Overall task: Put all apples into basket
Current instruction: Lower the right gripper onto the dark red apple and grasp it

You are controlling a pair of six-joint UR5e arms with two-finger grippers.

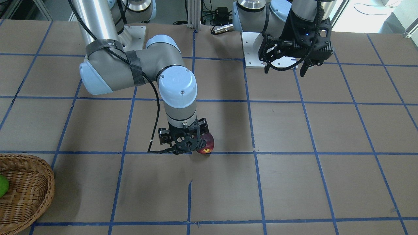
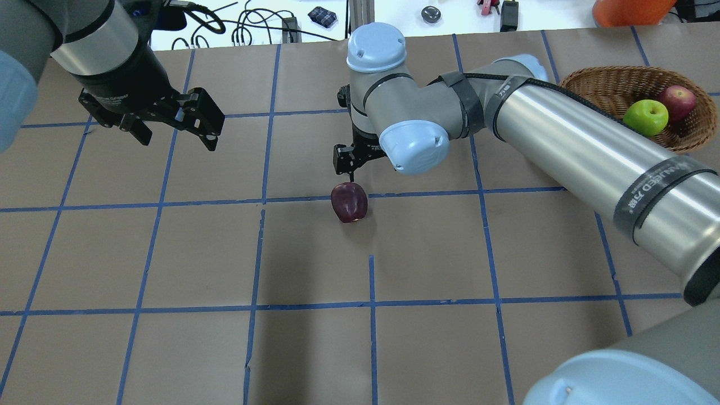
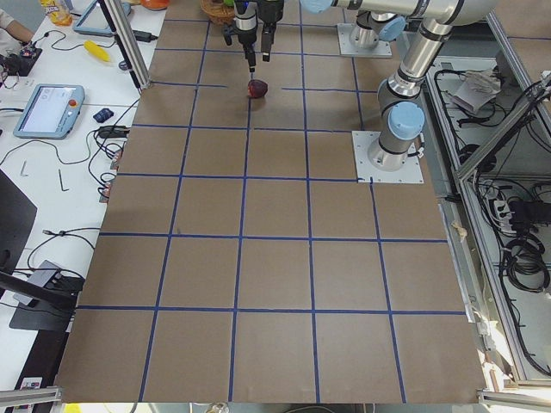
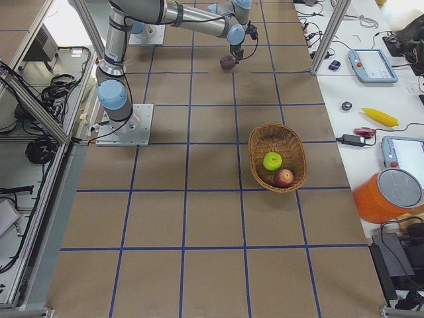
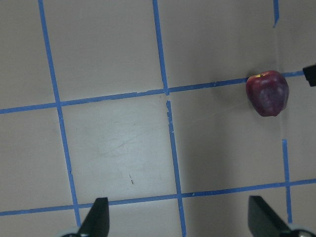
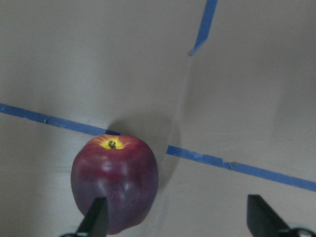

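Observation:
The dark maroon apple lies clear and fits the gap of the right gripper's open fingers, so that gripper should carry on easing across and down until they straddle the apple.
The dark maroon apple (image 2: pixel 349 202) lies on the brown paper table at a blue tape line. My right gripper (image 2: pixel 349 169) hangs just above and beside it, open and empty. In the right wrist view the apple (image 6: pixel 114 182) sits low on the left, overlapping the left fingertip (image 6: pixel 97 217), not centred between the fingers. The wicker basket (image 2: pixel 596 79) at the far right holds the green apple (image 2: pixel 646 117) and the red apple (image 2: pixel 678 102). My left gripper (image 2: pixel 177 139) hovers open and empty at the far left; its wrist view shows the maroon apple (image 5: pixel 267 93) off to the right.
The table is brown paper with a blue tape grid. The basket (image 1: pixel 29 192) shows at the lower left of the front-facing view. Cables, tablets and an orange container (image 4: pixel 387 195) lie on the white bench beyond the table's far edge.

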